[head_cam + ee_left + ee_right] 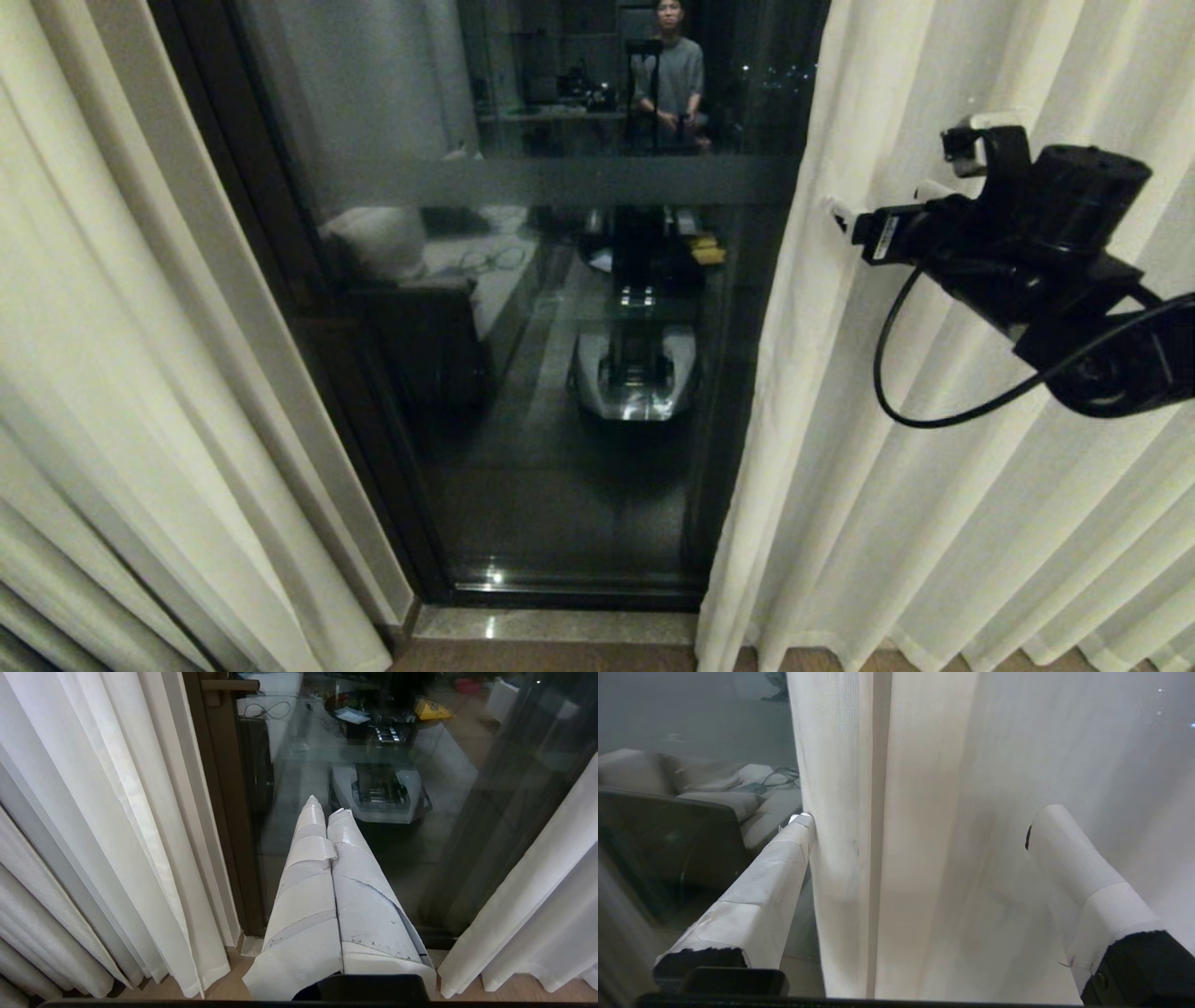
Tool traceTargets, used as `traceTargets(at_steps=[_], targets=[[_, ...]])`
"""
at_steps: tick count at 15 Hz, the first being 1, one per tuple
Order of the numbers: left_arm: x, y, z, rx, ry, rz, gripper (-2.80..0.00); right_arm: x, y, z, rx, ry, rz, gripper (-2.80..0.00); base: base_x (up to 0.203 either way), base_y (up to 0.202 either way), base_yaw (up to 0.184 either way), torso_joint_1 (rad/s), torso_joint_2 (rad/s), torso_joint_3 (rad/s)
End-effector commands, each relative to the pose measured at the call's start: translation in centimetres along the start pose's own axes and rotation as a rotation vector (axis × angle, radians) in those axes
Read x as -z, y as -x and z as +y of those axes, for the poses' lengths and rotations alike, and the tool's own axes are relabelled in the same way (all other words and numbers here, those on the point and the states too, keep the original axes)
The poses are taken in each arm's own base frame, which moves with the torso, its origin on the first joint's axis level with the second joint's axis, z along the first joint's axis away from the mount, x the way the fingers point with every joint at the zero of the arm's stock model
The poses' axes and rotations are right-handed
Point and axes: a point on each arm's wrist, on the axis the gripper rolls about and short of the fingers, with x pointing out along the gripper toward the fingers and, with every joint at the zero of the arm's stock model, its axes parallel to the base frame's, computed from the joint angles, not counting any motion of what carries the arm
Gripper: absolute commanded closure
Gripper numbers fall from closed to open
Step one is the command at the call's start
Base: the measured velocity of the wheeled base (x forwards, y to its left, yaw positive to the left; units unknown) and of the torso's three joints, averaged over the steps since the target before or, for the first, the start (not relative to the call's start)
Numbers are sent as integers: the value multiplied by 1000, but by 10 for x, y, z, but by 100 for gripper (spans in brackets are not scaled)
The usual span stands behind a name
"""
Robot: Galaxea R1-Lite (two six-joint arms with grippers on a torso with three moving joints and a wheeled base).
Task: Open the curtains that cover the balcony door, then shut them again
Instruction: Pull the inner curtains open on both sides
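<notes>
The curtain's inner edge is between my open fingers, so my right gripper goes on moving in until the curtain's edge folds sit deep, and then closes on them.
The curtains hang parted. The left curtain and the right curtain frame the dark glass of the balcony door. My right gripper is raised at the right curtain's inner edge and stands open. In the right wrist view that gripper has the edge folds of the right curtain between its taped fingers; one finger lies against the hem on the glass side. My left gripper is shut on nothing, low down and pointing at the glass between the two panels.
The glass mirrors my own base and a person standing behind me. A pale stone threshold runs under the door, with wood floor in front. The door's dark frame stands next to the left curtain.
</notes>
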Motion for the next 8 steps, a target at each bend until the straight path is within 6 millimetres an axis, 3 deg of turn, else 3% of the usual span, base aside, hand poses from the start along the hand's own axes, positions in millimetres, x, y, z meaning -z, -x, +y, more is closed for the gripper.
traceTargets(at_steps=[1, 4, 8], targets=[[0, 0, 0, -1, 1, -1, 0, 21, -21, 3, 2, 1, 20, -280, 0, 0, 0, 0, 0, 0], [0, 0, 0, -1, 1, -2, 0, 32, -37, 4, 77, -6, 27, -280, 0, 0, 0, 0, 0, 0], [0, 0, 0, -1, 1, -1, 0, 42, -42, 4, 87, -6, 38, -280, 0, 0, 0, 0, 0, 0]])
